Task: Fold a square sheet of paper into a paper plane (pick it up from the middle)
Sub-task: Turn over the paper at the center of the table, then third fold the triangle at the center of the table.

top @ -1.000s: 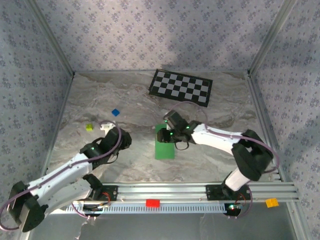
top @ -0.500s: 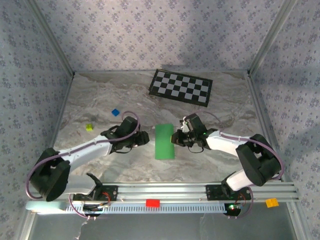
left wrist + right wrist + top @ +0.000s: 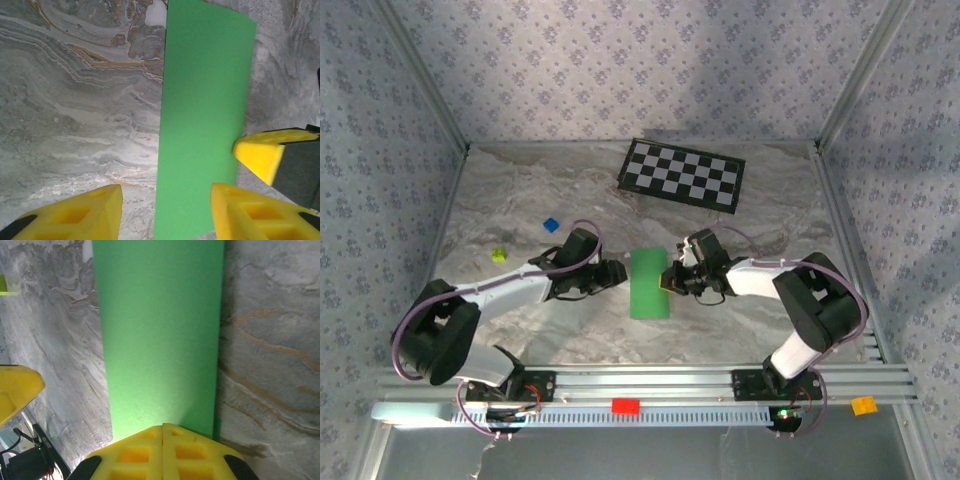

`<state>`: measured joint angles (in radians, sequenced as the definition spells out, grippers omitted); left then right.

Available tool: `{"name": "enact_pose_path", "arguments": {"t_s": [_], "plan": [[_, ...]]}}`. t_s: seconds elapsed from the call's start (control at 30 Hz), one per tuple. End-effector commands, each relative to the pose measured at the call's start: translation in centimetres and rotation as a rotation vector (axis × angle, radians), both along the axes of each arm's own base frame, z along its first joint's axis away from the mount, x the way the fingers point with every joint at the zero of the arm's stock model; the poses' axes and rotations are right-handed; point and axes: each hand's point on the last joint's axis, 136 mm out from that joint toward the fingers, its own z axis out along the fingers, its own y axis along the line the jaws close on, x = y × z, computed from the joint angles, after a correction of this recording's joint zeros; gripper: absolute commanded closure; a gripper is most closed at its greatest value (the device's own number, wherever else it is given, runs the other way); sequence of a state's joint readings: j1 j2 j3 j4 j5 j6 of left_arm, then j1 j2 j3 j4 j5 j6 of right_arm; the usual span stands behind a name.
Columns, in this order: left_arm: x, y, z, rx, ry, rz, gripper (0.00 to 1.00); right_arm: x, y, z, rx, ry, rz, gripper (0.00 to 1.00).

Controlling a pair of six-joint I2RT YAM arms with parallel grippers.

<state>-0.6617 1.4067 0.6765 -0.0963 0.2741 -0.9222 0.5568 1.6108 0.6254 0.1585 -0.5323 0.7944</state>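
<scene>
My right gripper is holding one long edge of the paper (image 3: 240,133) steady. My left gripper should pick up the top layer at the free opposite long edge (image 3: 632,286).
The green sheet of paper (image 3: 650,284) lies flat on the marble table as a narrow rectangle, its long side running away from the arms. My left gripper (image 3: 618,273) sits low at its left long edge, open; in the left wrist view its fingers (image 3: 100,205) straddle that edge of the paper (image 3: 202,115). At the right long edge my right gripper (image 3: 670,279) is shut. Its closed tips (image 3: 163,429) rest over the edge of the paper (image 3: 160,335), with nothing seen clamped between them. Its yellow finger (image 3: 260,152) touches the sheet's right edge in the left wrist view.
A black-and-white checkerboard (image 3: 683,174) lies at the back. A small blue block (image 3: 552,225) and a yellow-green block (image 3: 499,255) sit beyond the left arm. On the near rail are a red block (image 3: 625,406) and an orange one (image 3: 863,405).
The left arm has swung in from the left to the paper's left edge. The right gripper has come down at the sheet's right edge and has shut.
</scene>
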Motion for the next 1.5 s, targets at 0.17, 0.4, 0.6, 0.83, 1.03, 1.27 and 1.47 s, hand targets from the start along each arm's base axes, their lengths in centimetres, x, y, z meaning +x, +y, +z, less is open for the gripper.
{"name": "enact_pose_path", "arguments": {"t_s": [0.17, 0.4, 0.6, 0.83, 1.03, 1.27, 1.47], "plan": [[0.8, -1.9, 0.6, -0.088, 0.016, -0.029, 0.50, -1.5, -1.7, -3.2, -0.011, 0.080, -0.029, 0.94], [1.0, -3.2, -0.4, -0.129, 0.063, -0.048, 0.53, -1.8, -2.4, -4.0, -0.012, 0.097, -0.062, 0.94], [0.9, -3.9, -1.5, -0.142, 0.110, -0.058, 0.59, -1.8, -2.6, -4.2, -0.022, 0.100, -0.071, 0.94], [0.8, -4.1, -2.4, -0.132, 0.138, -0.061, 0.61, -1.8, -2.8, -4.5, -0.033, 0.109, -0.078, 0.95], [0.7, -3.9, -3.2, -0.120, 0.151, -0.054, 0.63, -1.9, -2.9, -4.7, -0.038, 0.113, -0.077, 0.95], [0.6, -4.3, -3.7, -0.142, 0.165, -0.062, 0.65, -2.0, -3.2, -4.9, -0.048, 0.119, -0.085, 0.95], [0.6, -4.4, -3.7, -0.153, 0.165, -0.064, 0.68, -2.0, -3.2, -4.9, -0.051, 0.122, -0.087, 0.95]]}}
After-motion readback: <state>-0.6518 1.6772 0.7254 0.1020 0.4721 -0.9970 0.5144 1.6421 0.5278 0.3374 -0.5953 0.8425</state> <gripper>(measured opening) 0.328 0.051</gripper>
